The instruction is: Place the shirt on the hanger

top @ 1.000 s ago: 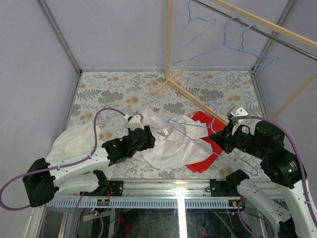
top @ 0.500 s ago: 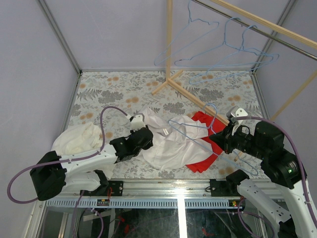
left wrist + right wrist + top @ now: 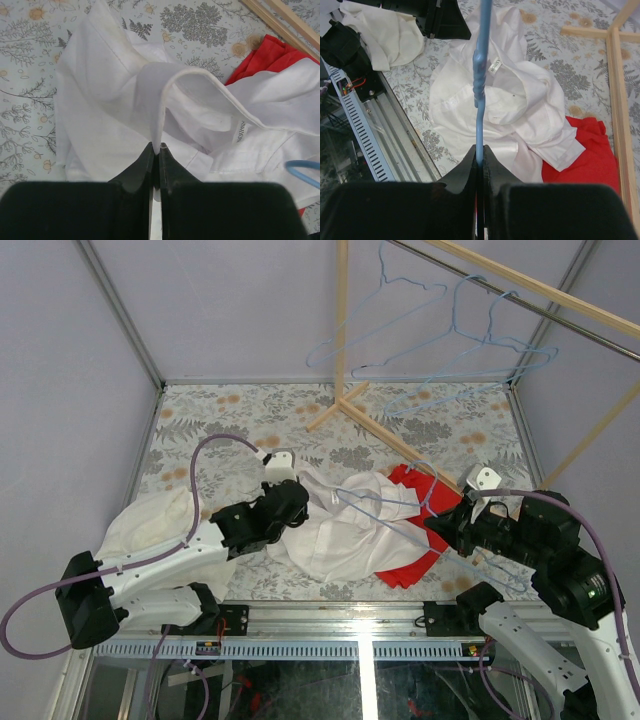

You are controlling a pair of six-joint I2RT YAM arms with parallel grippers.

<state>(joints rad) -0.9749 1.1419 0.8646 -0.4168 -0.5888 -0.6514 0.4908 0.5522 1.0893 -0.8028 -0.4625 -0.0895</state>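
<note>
The shirt's raised collar edge (image 3: 192,73) is open toward the hanger's tip (image 3: 291,167), so my left gripper should keep pulling that edge over the hanger until its tip sits inside.
The white shirt (image 3: 335,530) lies crumpled mid-table, its neck opening and tag (image 3: 240,132) facing up. My left gripper (image 3: 156,148) is shut on a raised fold of the shirt's (image 3: 110,95) collar edge, at the shirt's left side (image 3: 290,502). My right gripper (image 3: 480,152) is shut on the wire of a light blue hanger (image 3: 479,75). It holds that hanger (image 3: 385,512) just above the shirt's (image 3: 515,95) right half, with the hook (image 3: 426,490) pointing up. One blue hanger tip (image 3: 302,167) shows in the left wrist view.
A red cloth (image 3: 415,550) lies partly under the shirt's right side. A creamier off-white garment (image 3: 150,525) is heaped at the left. A wooden rack base (image 3: 385,435) crosses the far table, and spare blue hangers (image 3: 450,350) hang from its rail.
My left gripper has shut on the shirt's collar fold and moved slightly away from the bases. The right arm has shifted a little with the hanger.
</note>
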